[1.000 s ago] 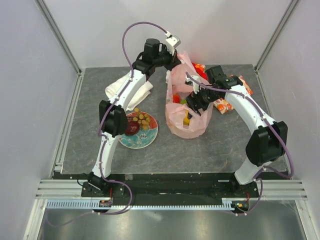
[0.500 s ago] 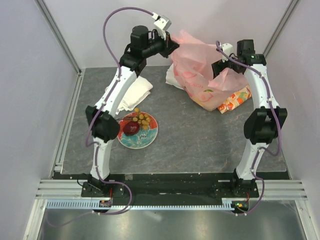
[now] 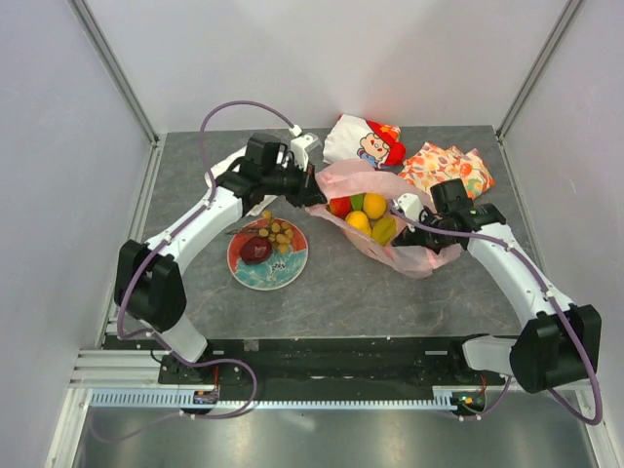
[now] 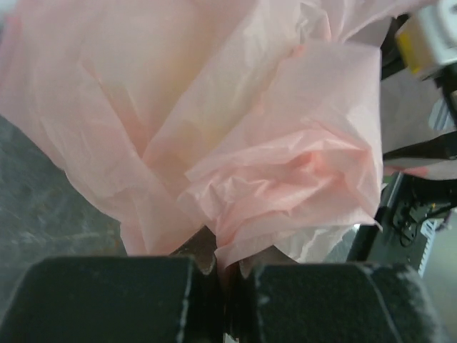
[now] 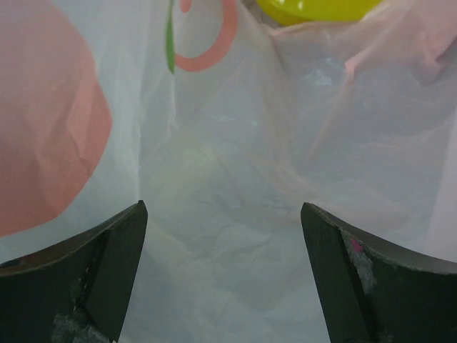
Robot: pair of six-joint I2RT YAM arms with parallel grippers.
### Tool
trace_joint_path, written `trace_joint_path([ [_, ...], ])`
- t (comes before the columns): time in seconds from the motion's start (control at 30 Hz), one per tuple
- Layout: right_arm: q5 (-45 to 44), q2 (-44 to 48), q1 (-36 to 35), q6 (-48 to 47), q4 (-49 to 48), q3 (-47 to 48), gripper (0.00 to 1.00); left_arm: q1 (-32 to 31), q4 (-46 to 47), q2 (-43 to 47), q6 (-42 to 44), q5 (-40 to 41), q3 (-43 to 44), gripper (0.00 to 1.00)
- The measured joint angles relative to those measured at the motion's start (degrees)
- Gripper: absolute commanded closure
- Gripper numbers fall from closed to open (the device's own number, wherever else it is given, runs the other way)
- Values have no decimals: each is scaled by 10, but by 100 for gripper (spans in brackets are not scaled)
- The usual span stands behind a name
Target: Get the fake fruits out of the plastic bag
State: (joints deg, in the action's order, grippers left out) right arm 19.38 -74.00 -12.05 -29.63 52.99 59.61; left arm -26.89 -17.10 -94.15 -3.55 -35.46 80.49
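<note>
Next, my open right gripper moves to the yellow fruit (image 3: 359, 221) beside the red apple while my left gripper keeps the bag open, because only film (image 5: 221, 214) is under my right gripper.
The pale pink plastic bag (image 3: 414, 255) lies slumped on the table with its mouth open. Inside it show fake fruits: a red apple (image 3: 337, 206), a green piece (image 3: 356, 201), an orange (image 3: 374, 205) and yellow pieces (image 3: 384, 230). My left gripper (image 3: 310, 185) is shut on the bag's left edge; in the left wrist view crumpled pink film (image 4: 250, 143) rises from the shut left gripper (image 4: 223, 268). My right gripper (image 3: 414, 234) rests over the bag's right side, and the open right gripper (image 5: 225, 229) has only film (image 5: 228, 164) beneath it. A yellow fruit (image 5: 314, 8) shows ahead.
A red plate (image 3: 283, 275) with a dark plum (image 3: 256, 250) and a grape bunch (image 3: 279, 232) sits left of the bag. A white cartoon cloth (image 3: 366, 141) and an orange-patterned cloth (image 3: 448, 166) lie at the back.
Both arms have come down from holding the bag high. The bag now lies on the table with its mouth open and the fruits showing.
</note>
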Motion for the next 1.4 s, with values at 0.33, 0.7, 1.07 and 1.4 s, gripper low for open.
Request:
trace_joint_path([
  [0.33,-13,11,-58,-34,-24,115,4,-12,-14,0,-7,19,-26,98],
  [0.7,-63,26,-150,-45,-99,1,5,-12,-12,9,-47,26,-21,98],
  [1.07,-92,70,-179,-26,-101,-30,12,-12,-7,16,-57,24,-21,98],
  [1.4,-119,-84,-180,92,-234,48,14,-12,-3,16,-57,24,-23,98],
])
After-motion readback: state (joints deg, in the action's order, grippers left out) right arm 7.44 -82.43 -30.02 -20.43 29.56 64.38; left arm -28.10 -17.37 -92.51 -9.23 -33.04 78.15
